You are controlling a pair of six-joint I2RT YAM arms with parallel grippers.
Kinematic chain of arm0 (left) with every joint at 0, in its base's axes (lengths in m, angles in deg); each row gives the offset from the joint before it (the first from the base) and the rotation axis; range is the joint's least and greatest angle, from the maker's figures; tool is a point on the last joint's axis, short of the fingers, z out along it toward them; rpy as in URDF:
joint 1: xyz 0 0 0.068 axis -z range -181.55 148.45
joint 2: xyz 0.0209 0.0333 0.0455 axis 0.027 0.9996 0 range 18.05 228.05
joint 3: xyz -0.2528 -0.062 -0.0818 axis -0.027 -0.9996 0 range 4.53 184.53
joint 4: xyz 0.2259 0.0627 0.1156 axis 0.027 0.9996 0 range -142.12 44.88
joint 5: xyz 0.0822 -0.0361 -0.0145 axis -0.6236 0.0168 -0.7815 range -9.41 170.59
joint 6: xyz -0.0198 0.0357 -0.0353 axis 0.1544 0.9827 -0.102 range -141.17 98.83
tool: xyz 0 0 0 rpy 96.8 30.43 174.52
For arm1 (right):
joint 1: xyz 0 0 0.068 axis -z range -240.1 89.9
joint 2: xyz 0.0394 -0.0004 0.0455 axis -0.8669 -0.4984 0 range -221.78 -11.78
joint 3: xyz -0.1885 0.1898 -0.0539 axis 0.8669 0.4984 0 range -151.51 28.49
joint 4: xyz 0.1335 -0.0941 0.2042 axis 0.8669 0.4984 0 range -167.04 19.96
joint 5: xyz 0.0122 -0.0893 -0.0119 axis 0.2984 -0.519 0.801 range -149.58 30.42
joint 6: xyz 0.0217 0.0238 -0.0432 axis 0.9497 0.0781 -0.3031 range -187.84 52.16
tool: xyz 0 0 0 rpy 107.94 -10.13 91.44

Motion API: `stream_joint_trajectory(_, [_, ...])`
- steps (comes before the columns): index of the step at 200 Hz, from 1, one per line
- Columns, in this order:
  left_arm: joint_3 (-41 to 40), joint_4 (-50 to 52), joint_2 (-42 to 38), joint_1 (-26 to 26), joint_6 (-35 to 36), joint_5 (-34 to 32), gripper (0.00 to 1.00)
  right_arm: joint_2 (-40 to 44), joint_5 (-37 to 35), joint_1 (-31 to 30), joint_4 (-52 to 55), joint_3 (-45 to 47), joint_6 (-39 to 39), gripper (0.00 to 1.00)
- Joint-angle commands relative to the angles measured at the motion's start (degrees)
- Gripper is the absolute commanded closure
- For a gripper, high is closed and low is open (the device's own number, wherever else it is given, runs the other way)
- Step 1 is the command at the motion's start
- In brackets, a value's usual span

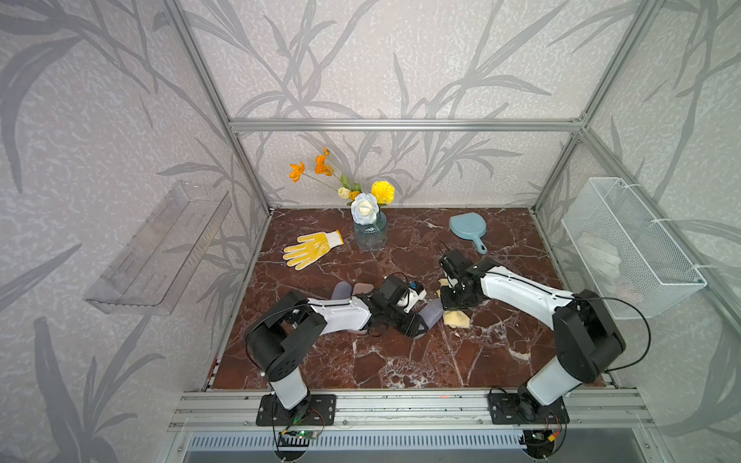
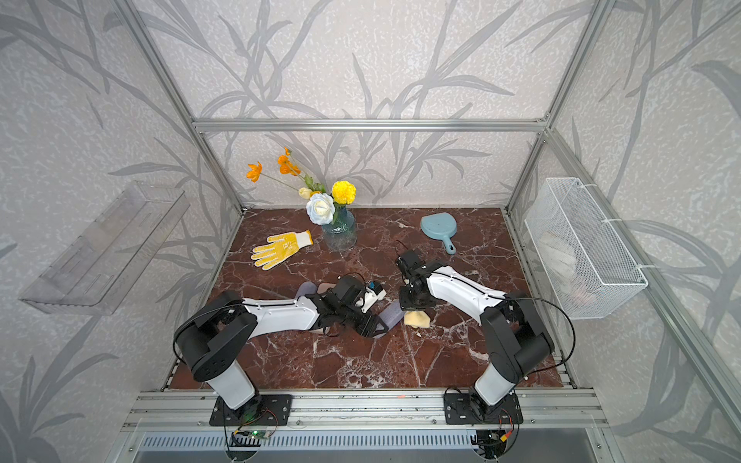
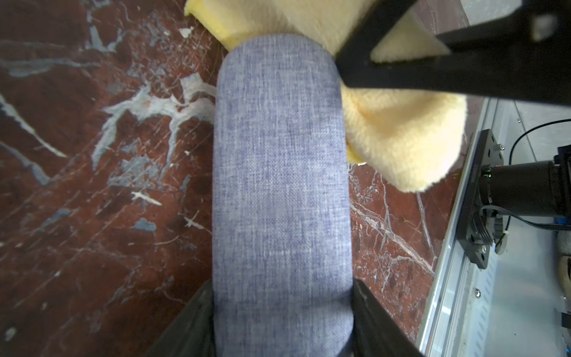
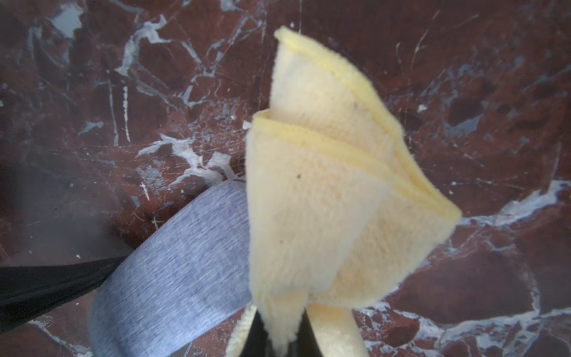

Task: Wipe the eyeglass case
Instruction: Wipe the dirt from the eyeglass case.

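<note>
I can see the yellow cloth [image 1: 457, 318] next to the eyeglass case's loose end, over the marble, so my right gripper should sweep the cloth back across the case's top [image 1: 430, 312].
The eyeglass case [image 3: 282, 185] is a long blue-grey fabric case lying on the marble table. My left gripper [image 3: 282, 309] is shut on its sides near one end. In both top views only the case's free end [image 1: 433, 312] [image 2: 391, 314] sticks out past the left gripper [image 1: 419, 324] [image 2: 377, 326]. A folded yellow cloth [image 4: 324, 201] hangs from my right gripper [image 4: 279, 337], which is shut on it. The cloth [image 3: 401, 139] rests against the case's far end and side. In both top views the right gripper [image 1: 453, 306] [image 2: 415, 308] points down over the cloth [image 1: 457, 318] [image 2: 417, 319].
A yellow-dotted glove [image 1: 310, 248], a glass vase of flowers [image 1: 369, 232] and a blue dustpan [image 1: 468, 228] lie further back. A wire basket [image 1: 629, 248] hangs on the right wall and a clear shelf [image 1: 160, 248] on the left. A lavender shape [image 1: 343, 290] shows behind the left arm.
</note>
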Motion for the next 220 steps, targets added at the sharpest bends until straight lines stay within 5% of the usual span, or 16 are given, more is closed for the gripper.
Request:
stream_joint_trajectory(1, [-1.0, 5.3, 3.8, 0.5, -0.8, 1.5, 1.00, 2.5, 8.3, -6.8, -2.4, 1.3, 3.3, 1.00])
stream_joint_trajectory(67, [-1.3, 4.9, 3.8, 0.3, -1.1, 1.0, 1.00, 3.4, 12.4, -14.5, -2.5, -1.8, 6.9, 1.00])
stream_joint_trajectory(163, [-1.5, 5.2, 3.8, 0.3, -1.1, 0.6, 1.00, -3.9, -1.2, 8.5, 0.0, -8.6, -4.3, 1.00])
stream_joint_trajectory(192, [-1.6, 4.9, 3.9, 0.3, -1.2, 0.4, 1.00, 1.0, -7.8, 9.5, 3.3, -8.6, -8.3, 1.00])
stream_joint_trajectory(220, [-1.4, 5.3, 3.9, 0.3, -1.4, -0.4, 1.00, 6.4, -6.6, 6.2, 8.3, -8.0, -10.3, 1.00])
